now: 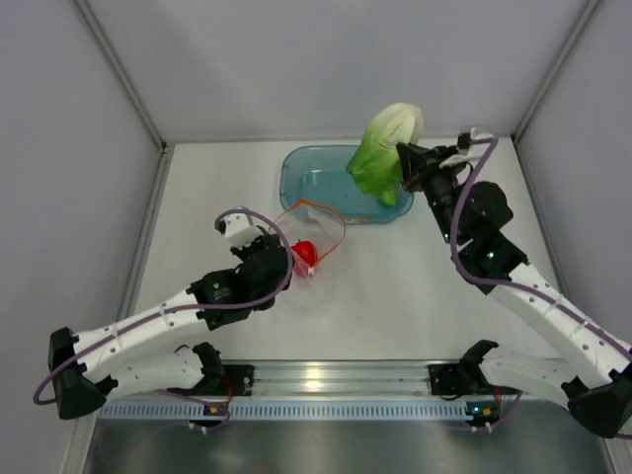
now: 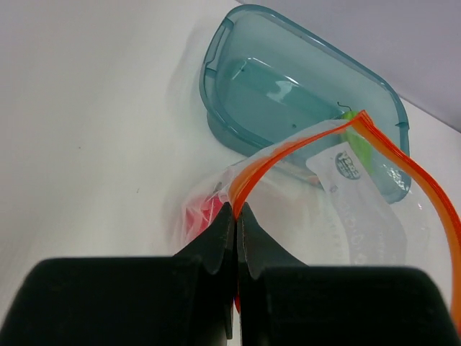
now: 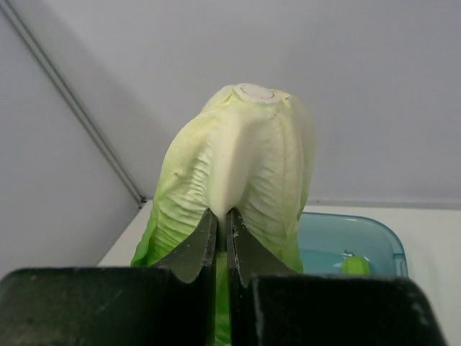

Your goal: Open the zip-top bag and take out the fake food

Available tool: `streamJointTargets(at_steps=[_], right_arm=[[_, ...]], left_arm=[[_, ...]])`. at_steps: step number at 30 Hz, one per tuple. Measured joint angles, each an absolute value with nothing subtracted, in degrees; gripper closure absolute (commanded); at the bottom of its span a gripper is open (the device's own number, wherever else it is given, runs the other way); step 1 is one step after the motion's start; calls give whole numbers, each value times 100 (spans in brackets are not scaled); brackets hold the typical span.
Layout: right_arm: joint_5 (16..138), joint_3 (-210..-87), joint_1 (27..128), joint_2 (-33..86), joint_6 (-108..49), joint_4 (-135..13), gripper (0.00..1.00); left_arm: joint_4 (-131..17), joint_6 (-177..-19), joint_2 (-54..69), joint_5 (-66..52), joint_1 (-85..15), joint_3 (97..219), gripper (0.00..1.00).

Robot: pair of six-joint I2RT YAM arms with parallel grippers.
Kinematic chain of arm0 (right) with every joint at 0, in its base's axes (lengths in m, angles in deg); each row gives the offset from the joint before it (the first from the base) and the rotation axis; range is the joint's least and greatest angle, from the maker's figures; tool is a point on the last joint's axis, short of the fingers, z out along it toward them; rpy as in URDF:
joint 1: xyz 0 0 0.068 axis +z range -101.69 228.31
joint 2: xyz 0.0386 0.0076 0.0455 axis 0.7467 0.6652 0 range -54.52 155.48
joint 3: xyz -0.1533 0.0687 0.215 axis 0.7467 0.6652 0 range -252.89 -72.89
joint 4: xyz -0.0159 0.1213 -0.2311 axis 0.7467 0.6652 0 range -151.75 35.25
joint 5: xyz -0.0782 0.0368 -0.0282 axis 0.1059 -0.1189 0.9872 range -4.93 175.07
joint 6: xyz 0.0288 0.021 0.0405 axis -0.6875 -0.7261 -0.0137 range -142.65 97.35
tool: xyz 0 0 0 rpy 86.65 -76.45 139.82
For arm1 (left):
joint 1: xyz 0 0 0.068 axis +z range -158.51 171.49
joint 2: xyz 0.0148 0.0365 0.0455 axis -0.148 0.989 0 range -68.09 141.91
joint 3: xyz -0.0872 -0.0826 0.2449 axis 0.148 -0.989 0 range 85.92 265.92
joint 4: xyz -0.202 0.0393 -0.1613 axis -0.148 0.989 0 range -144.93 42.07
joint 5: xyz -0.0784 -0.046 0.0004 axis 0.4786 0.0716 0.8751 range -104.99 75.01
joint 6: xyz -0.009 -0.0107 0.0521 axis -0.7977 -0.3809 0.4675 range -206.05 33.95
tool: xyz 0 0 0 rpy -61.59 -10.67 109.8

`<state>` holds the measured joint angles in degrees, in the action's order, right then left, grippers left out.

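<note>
I should keep lowering the cabbage [image 1: 379, 158] with my right gripper toward the bin's bottom until it rests there, because it hangs above the bin and there is open room on the bin's bottom beside the small green pepper [image 1: 324, 188].
The clear zip-top bag [image 1: 323, 240] lies at mid-table with its orange-red zip strip [image 2: 288, 148] spread into an open loop. My left gripper [image 1: 283, 249] [image 2: 236, 210] is shut on that strip at the bag's near corner. A small red pepper [image 1: 305, 254] [image 2: 196, 218] still sits inside the bag, just right of my fingers. My right gripper [image 1: 406, 158] [image 3: 222, 213] is shut on the pale-green-and-white cabbage [image 1: 383, 150] [image 3: 241, 155], holding it in the air over the bin's right end. The small green pepper [image 3: 355, 265] [image 2: 358, 142] lies in the bin.
The translucent teal bin [image 1: 304, 183] [image 2: 238, 101] [image 3: 378, 231] stands at the back of the table, just beyond the bag's open mouth. Grey walls close in the back and both sides.
</note>
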<state>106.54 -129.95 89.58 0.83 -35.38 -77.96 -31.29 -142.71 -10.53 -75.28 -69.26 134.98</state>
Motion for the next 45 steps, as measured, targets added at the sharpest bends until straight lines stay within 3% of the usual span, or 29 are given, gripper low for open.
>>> streamJointTargets(at_steps=[9,20,35,37,38,39,41,42,45], right_arm=[[9762,-14175,7970,1889,-3586,-6893,100],[9415,-15740,7854,4177,-3348,-5783,100],[9124,-17523,7854,6278,-3071,-4231,100],[9102,-17713,7854,6490,-3073,-4067,93],[9087,-17779,7852,6571,-3079,-4030,85],[9076,-17818,7854,6623,-3097,-3995,69],[9045,-17836,7854,6665,-3141,-3945,57],[9026,-17836,7854,6667,-3160,-3899,45],[9000,-17858,7854,6667,-3178,-3829,43]], left_arm=[[-3118,-13620,-1737,-7104,-6620,13463,100],[-2924,-12772,-1864,-6512,-6581,13555,100],[-2876,-12525,-2056,-6081,-6566,13599,100],[-2874,-12522,-2047,-6072,-6566,13603,100],[-2867,-12522,-2028,-6055,-6566,13621,100],[-2867,-12522,-2012,-6033,-6563,13640,100],[-2869,-12527,-1980,-5989,-6563,13671,100],[-2869,-12527,-1969,-5961,-6563,13677,100],[-2869,-12536,-1938,-5908,-6563,13684,100]])
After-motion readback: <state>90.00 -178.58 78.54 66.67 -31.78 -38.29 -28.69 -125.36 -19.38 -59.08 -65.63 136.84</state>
